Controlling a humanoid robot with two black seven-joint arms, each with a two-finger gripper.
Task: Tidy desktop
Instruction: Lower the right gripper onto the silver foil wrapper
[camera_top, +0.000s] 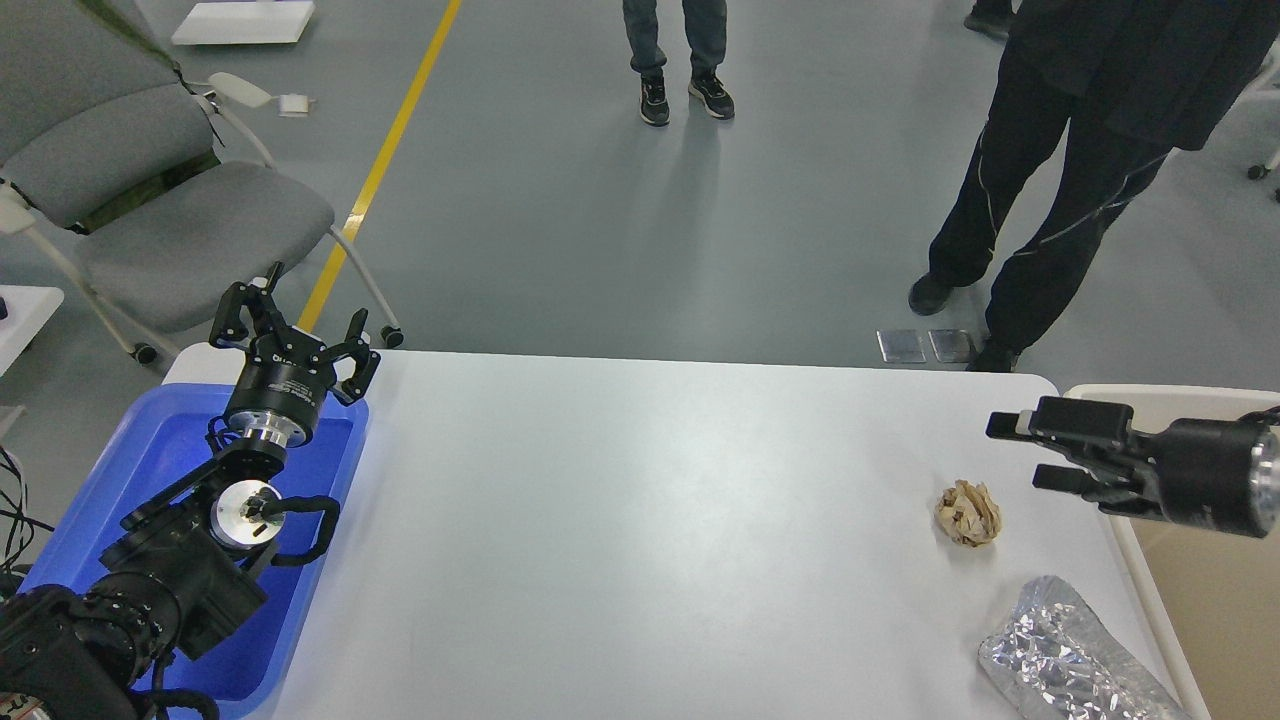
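The silver foil is covered in sharp creases (1077, 666), so its loose end (1046, 606) will stay spread out rather than droop when I lift the foil by its side.
The white desktop (640, 520) fills the middle of the head view. A crumpled tan paper ball (968, 513) lies on it near the right side. A crumpled silver foil piece (1070, 665) lies at the front right corner. My right gripper (1015, 450) is open and empty. It points left above the desktop's right edge, just up and right of the paper ball. My left gripper (290, 330) is open and empty above the far end of the blue tray (130, 470).
A beige bin (1200, 600) stands off the right edge of the desktop. A grey chair (150, 200) stands at the far left. Three people stand on the floor beyond the table, one (1050, 170) close to its far right corner and one with only a foot in view.
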